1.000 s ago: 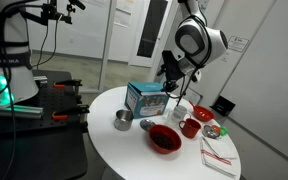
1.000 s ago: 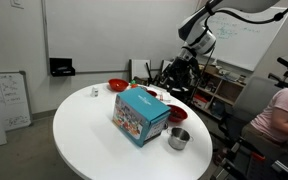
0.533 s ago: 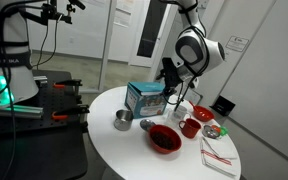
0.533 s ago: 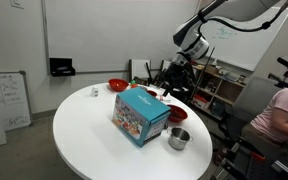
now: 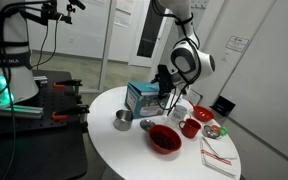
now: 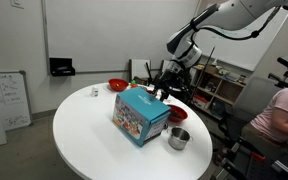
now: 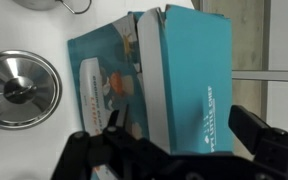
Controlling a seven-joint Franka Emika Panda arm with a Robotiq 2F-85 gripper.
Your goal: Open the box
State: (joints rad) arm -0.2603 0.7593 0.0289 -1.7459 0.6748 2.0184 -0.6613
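Observation:
The lid's long edge (image 7: 154, 110) is away from my gripper's finger, so next I need to rise clear of the box before I come down nearer against that edge (image 7: 156, 138) to swing the lid up.
The box (image 5: 144, 97) is a teal-blue carton with white printed pictures, standing on the round white table in both exterior views (image 6: 139, 116). In the wrist view the box (image 7: 189, 70) fills the middle, one teal face toward the camera. My gripper (image 7: 183, 124) is open, with one dark finger on each side of that face. In the exterior views the gripper (image 5: 165, 86) (image 6: 162, 90) hangs close above the box's far top edge. I cannot tell whether the fingers touch the carton. A top flap of the box looks open.
A steel pot (image 5: 122, 120) (image 6: 178, 138) (image 7: 19, 88) stands beside the box. A red bowl (image 5: 164, 138), a red mug (image 5: 189, 127), a white cup (image 5: 179, 112) and papers (image 5: 219, 156) lie nearby. Another red bowl (image 6: 117, 85) sits at the far rim.
The arm has swung toward the box and come down; the gripper now sits over the carton's top edge. The box and dishes have not moved.

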